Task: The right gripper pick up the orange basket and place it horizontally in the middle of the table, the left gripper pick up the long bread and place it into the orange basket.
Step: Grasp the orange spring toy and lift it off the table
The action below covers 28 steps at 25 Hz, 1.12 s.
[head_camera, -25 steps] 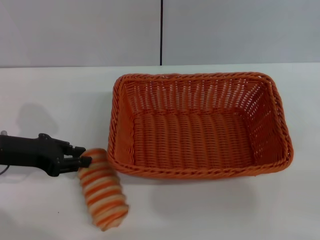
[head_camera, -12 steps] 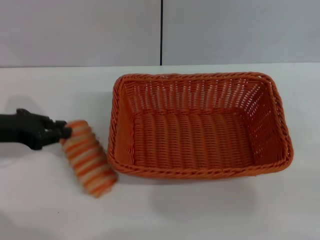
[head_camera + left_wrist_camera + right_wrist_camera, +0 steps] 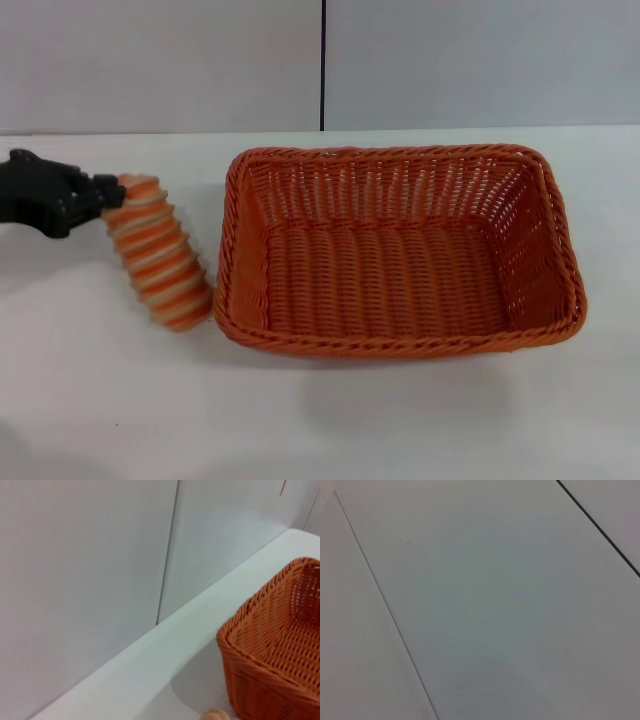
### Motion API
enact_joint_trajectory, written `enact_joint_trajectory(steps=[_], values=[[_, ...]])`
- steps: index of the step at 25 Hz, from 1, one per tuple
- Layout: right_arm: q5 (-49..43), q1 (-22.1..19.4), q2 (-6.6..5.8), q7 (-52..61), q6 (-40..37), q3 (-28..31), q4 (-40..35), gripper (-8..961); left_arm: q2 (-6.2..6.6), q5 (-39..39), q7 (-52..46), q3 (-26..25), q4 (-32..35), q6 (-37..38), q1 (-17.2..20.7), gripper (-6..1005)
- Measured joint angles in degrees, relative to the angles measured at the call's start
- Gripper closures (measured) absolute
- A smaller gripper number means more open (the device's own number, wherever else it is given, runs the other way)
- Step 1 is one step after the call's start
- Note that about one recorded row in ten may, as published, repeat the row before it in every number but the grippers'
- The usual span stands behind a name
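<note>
I should put the long bread down and take it nearer the middle (image 3: 155, 248), because it hangs tilted from its upper end (image 3: 138, 190) in my left gripper.
The orange basket (image 3: 400, 250) lies lengthwise across the middle of the white table (image 3: 400, 420), empty inside. Its corner also fills the edge of the left wrist view (image 3: 280, 645). Left of it, my left gripper (image 3: 108, 195) is shut on the upper end of the long bread (image 3: 158, 255). The striped loaf hangs tilted in the air, its lower end close beside the basket's left rim. A tip of the bread (image 3: 217, 715) shows in the left wrist view. The right gripper is out of view.
A pale grey wall (image 3: 160, 60) with a dark vertical seam (image 3: 322, 65) stands behind the table. The right wrist view shows only grey wall panels (image 3: 480, 600).
My left gripper has carried the long bread through the air, back and slightly left, along the basket's left side toward the wall. The basket has not moved.
</note>
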Motion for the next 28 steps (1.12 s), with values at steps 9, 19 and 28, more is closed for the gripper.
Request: enact_joint_trajectory(steps=[9, 19, 28], values=[[0.0, 0.58, 0.0, -0.01, -0.05, 0.49, 0.0, 332, 0.02, -3.13, 0.04, -0.66, 3.4, -0.76, -0.43, 895], [-0.16, 0.67, -0.09, -0.64, 0.14, 0.58, 1.15, 332, -0.26, -4.77, 0.36, 1.77, 0.37, -4.79, -1.03, 992], [-0.49, 1.09, -0.28, -2.05, 0.47, 0.58, 2.75, 332, -0.34, -4.49, 0.53, 3.72, -0.33, -9.04, -0.26, 814]])
